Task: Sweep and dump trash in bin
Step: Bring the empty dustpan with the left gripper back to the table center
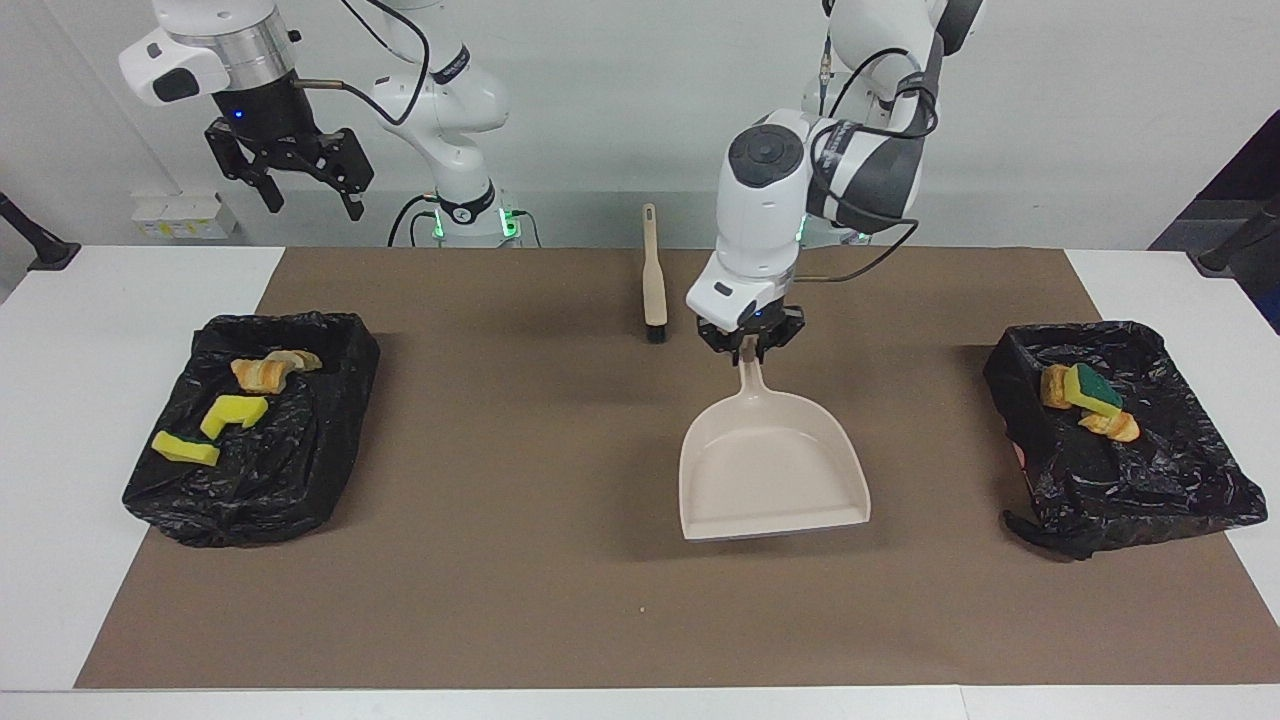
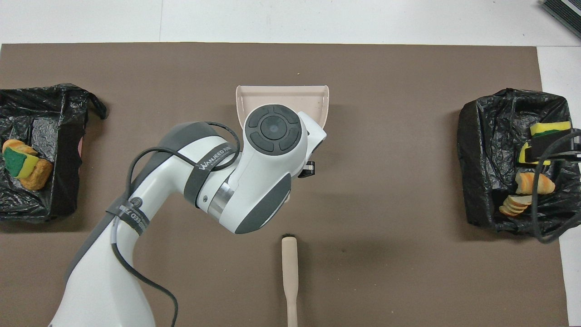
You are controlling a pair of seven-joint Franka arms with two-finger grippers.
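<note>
My left gripper should keep lowering the beige dustpan (image 1: pixel 774 466) until its base rests flat, then let go. The dustpan is empty and faces up over clear brown mat (image 1: pixel 638 468).
My left gripper (image 1: pixel 750 347) is shut on the handle of the beige dustpan (image 1: pixel 770 470), which hangs empty, low over the middle of the mat. In the overhead view the arm covers that gripper and only the dustpan's front rim (image 2: pixel 281 91) shows. Trash lies in both black-lined bins: bread chunks (image 1: pixel 265 370) and yellow sponge pieces (image 1: pixel 235 410) in the bin (image 1: pixel 300 480) at the right arm's end, and bread with a green-faced sponge (image 1: pixel 1090 390) in the bin (image 1: pixel 1180 480) at the left arm's end. My right gripper (image 1: pixel 300 185) waits open, high over its bin.
The beige brush (image 1: pixel 653 285) with black bristles stands upright on its bristles on the brown mat (image 1: pixel 500 560), nearer to the robots than the dustpan, its handle pointing up. A tiny crumb (image 1: pixel 640 609) sits on the mat toward the table's front edge.
</note>
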